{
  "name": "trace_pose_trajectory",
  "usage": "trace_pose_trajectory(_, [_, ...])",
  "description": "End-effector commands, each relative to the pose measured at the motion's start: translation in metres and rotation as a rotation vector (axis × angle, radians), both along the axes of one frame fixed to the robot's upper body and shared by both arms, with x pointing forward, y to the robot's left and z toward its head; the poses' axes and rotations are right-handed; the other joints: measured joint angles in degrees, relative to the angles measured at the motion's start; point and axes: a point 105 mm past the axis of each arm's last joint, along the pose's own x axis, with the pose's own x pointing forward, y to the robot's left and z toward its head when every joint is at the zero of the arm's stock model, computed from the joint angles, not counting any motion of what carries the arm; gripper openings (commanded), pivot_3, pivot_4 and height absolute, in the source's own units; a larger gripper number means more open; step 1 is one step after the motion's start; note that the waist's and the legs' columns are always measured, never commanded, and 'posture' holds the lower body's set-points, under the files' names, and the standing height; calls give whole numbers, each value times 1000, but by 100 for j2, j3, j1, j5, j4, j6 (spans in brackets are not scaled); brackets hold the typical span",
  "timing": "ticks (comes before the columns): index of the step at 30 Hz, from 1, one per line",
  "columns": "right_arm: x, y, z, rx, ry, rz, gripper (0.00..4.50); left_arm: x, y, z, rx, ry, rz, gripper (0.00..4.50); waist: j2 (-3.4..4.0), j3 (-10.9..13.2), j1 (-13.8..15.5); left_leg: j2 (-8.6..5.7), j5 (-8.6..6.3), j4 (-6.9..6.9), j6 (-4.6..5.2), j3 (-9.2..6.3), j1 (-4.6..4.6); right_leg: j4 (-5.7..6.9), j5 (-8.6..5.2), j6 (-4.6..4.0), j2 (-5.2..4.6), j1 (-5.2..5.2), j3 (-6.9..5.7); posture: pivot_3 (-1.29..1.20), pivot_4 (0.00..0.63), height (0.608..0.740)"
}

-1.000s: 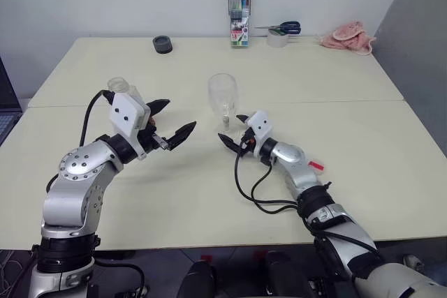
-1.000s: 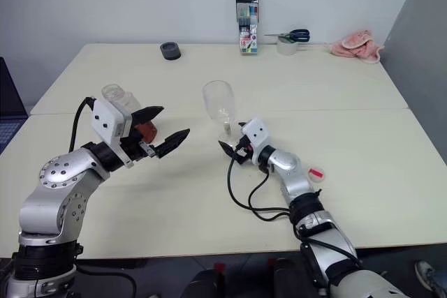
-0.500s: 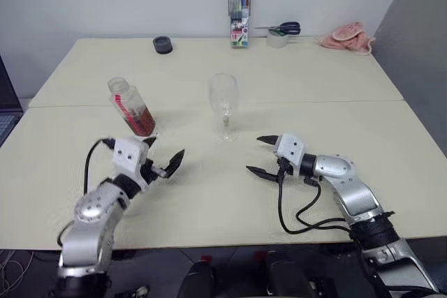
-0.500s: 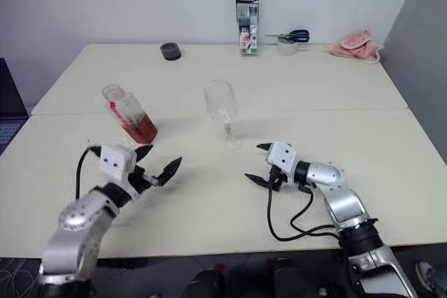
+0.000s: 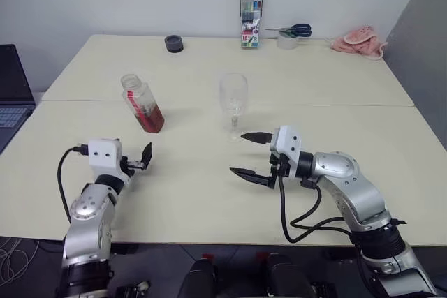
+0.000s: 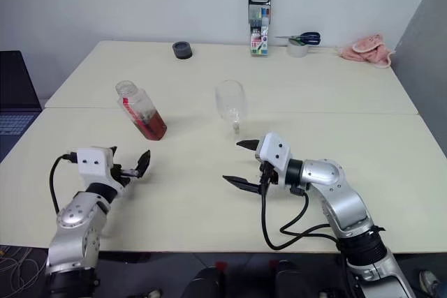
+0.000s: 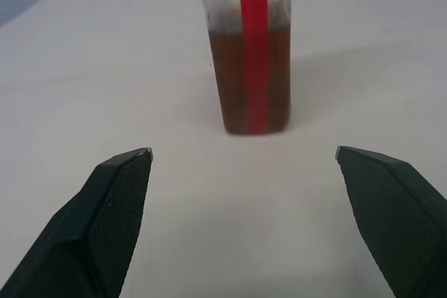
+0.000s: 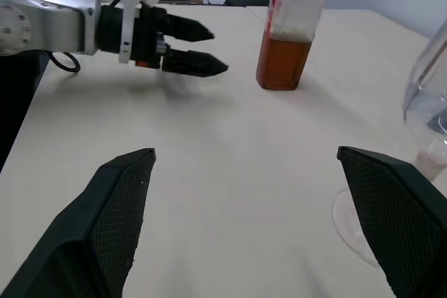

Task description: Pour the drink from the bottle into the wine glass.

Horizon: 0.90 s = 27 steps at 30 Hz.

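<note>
The bottle [image 5: 149, 117] is standing centred in front of my left gripper's open fingers, so I should keep moving forward until the fingers are around the bottle's body [image 5: 142, 103], then close them.
The bottle [image 5: 143, 105] stands uncapped on the table's left half, with a red label strip and the reddish-brown drink [image 7: 250, 92] filling its lower part. The wine glass [image 5: 233, 97] stands upright near the table's middle, and I cannot tell whether it holds any drink. My left gripper [image 5: 140, 159] hovers low, nearer me than the bottle and pointing at it, fingers open and empty. My right gripper [image 5: 237, 153] points left, just short of the glass's foot [image 8: 356, 225], fingers wide open and empty. The right wrist view also takes in the left gripper [image 8: 192, 47].
Along the far edge are a black round object [image 5: 174, 43], a marker case [image 5: 251, 6], scissors on a tape roll [image 5: 288, 33] and a pink cloth [image 5: 357, 38]. A laptop [image 5: 14, 95] lies past the left edge. A black cable [image 5: 297, 214] loops under the right arm.
The left gripper has dropped and drawn back leftward from the bottle. The right gripper has pulled back from the glass's stem toward me. Both stayed open. The camera shifted.
</note>
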Motion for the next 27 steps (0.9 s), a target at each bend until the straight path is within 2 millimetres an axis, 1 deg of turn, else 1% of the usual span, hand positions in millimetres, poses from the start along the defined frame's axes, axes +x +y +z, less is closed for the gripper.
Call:
trace_pose_trajectory(1, [-5, 6, 12, 10, -45, 28, 4454, 6, 2, 8, 23, -16, -39, 4500, 0, 0, -1, -2, 0, -1, 0, 0, 0, 0, 0, 0, -2, 0, 0, 0, 150, 740])
trace_pose_trajectory(6, [-6, 8, 14, 4, -51, 29, 4454, 19, 6, 18, 23, -33, -47, 4500, -1, 0, 0, 0, 0, -1, 0, -4, -2, -1, 0, 0, -2, -1, -3, 0, 150, 740])
trace_pose_trajectory(11, [-6, 10, 17, -6, -72, 34, 4454, 33, -4, 26, 6, -46, -107, 4500, -1, 0, -3, -1, 0, 0, -1, -4, -2, -1, 0, 0, -2, -1, -4, 0, 150, 740])
trace_pose_trajectory(15, [-7, 12, 20, 1, -76, 39, 4454, 41, -4, 33, 5, -60, -110, 4500, -1, 0, -4, -1, 0, 0, -1, -4, -2, 0, 0, 0, -2, -1, -3, 0, 150, 740])
trace_pose_trajectory(27, [-3, 12, 25, 18, -76, 25, 4454, 57, -1, 47, -20, -98, -84, 4500, -1, 1, -6, -1, 1, 1, -1, -5, -6, 0, 0, 0, -2, -5, -3, 0, 150, 740])
